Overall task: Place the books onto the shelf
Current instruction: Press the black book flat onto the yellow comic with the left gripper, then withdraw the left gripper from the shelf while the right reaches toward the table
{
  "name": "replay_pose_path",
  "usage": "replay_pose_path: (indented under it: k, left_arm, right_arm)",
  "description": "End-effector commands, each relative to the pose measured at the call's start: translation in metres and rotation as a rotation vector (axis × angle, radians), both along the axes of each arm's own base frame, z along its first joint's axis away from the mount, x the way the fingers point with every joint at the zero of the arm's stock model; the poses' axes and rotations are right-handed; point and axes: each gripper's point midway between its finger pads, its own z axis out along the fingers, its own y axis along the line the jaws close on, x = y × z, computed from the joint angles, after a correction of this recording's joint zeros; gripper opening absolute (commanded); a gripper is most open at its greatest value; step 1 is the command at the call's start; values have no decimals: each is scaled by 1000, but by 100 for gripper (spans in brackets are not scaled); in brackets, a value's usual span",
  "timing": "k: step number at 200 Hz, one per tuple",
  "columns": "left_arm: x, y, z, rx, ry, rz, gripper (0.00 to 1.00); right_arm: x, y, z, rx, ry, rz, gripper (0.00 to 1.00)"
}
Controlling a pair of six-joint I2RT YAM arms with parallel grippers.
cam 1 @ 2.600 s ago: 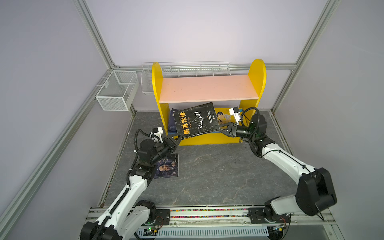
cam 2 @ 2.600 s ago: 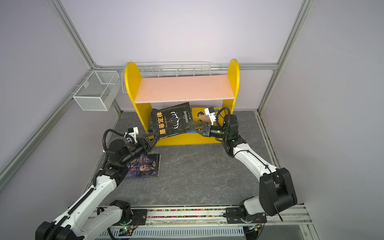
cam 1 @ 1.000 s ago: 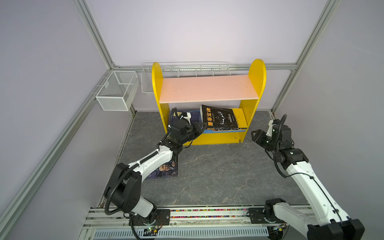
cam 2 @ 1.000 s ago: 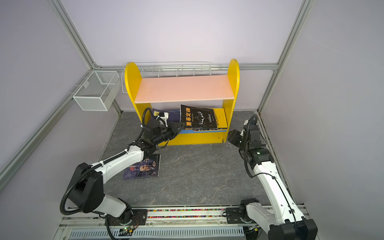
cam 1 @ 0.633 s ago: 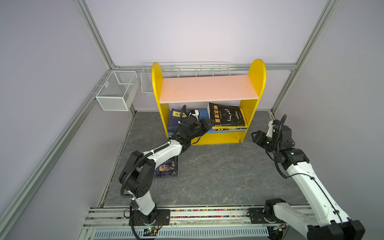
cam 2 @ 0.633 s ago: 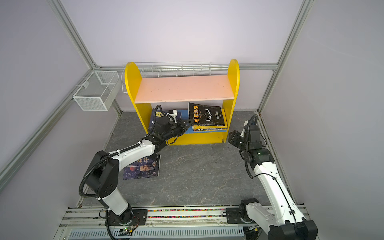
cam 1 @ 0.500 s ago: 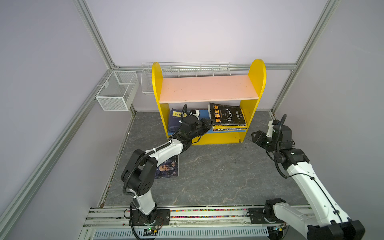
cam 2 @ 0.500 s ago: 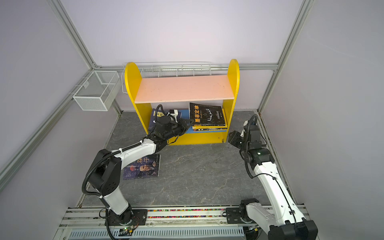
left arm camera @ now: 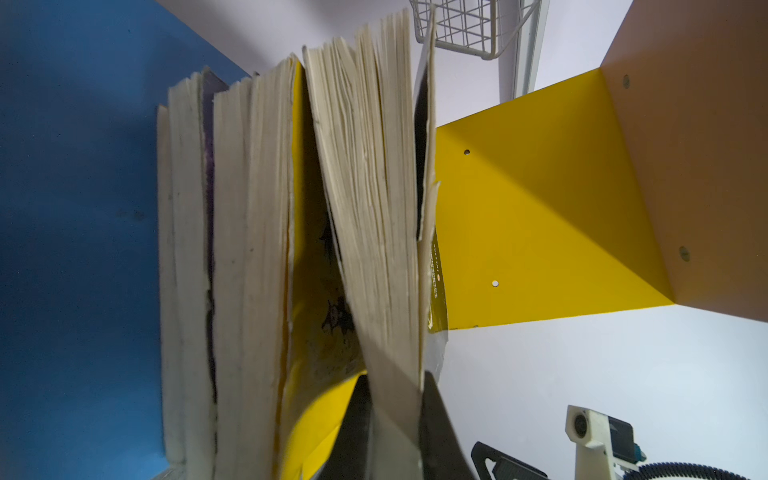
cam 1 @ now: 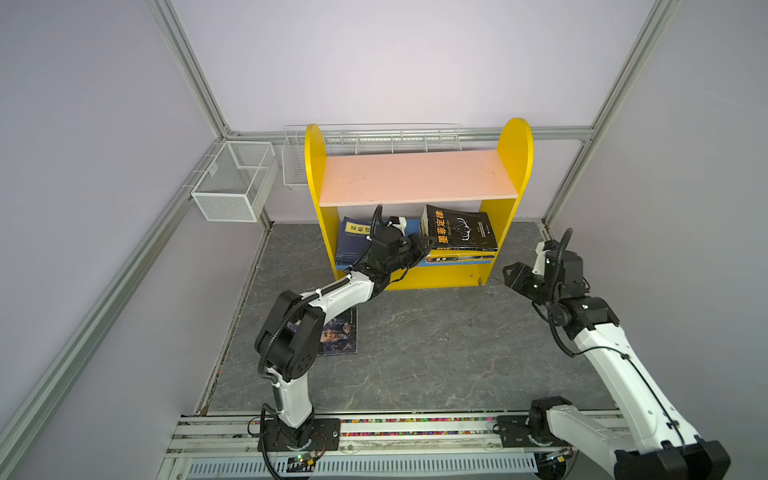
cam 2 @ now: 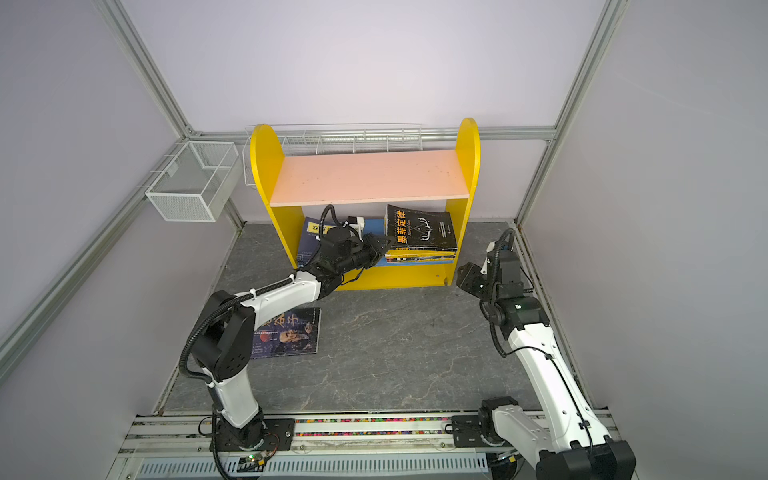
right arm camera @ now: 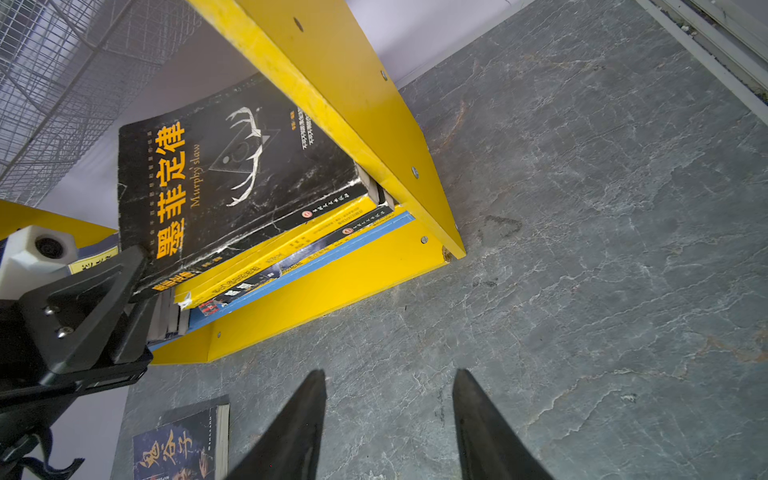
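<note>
Next, I slide the dark book closer (cam 2: 262, 345) with my left gripper before both grippers lift it. The dark book lies flat on the floor (cam 2: 288, 333), far from my right gripper.
The shelf (cam 1: 515, 145) has yellow sides, a bare pink upper board and a blue lower board. On the lower board's right a black book with yellow characters (cam 1: 461, 230) (cam 2: 422, 228) (right arm camera: 232, 166) lies tilted on a stack of several books (cam 1: 457, 258). My left gripper (cam 1: 430, 240) (cam 2: 388, 241) (left arm camera: 395, 415) is shut on that black book's left corner. Navy books (cam 1: 353, 241) lie at the lower board's left. A dark book (cam 1: 338, 334) (cam 2: 291, 336) (right arm camera: 178, 444) lies flat on the floor. My right gripper (cam 1: 509, 272) (right arm camera: 388, 395) hangs open and holds nothing, right of the shelf.
A white mesh basket (cam 1: 232, 187) hangs on the left wall and a wire rack (cam 1: 374, 137) runs behind the shelf. The left arm (cam 1: 332, 295) stretches over the floor book. Grey stone floor (cam 1: 436, 345) spreads in front of the shelf.
The black book was held by the left gripper over the shelf's lower board. The right gripper stayed still, right of the shelf; the left gripper slid the book rightward onto the right stack.
</note>
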Motion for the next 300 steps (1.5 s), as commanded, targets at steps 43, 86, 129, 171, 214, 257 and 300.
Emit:
replay_pose_path:
  k: [43, 86, 129, 171, 214, 257, 300]
  left_arm:
    - [-18, -15, 30, 94, -91, -61, 69]
    - [-11, -3, 41, 176, -117, 4, 95]
    - [-6, 11, 53, 241, -147, 68, 100]
    - [-16, 41, 63, 337, -183, 145, 100]
    - [-52, 112, 51, 485, -162, 300, 100]
    - [-113, 266, -5, 779, 95, 669, 100]
    - [-173, 385, -103, 763, 524, 771, 100]
  right_arm:
    - [1, 0, 13, 2, -37, 10, 52]
    - [1, 3, 16, 9, -46, 24, 52]
    - [2, 8, 19, 16, -52, 55, 52]
    - [2, 26, 23, 13, -59, 157, 52]
    - [-16, 110, 15, -85, -67, 515, 52]
    - [-64, 232, -20, -254, -29, 967, 53]
    - [-82, 287, -45, -306, 16, 1142, 53]
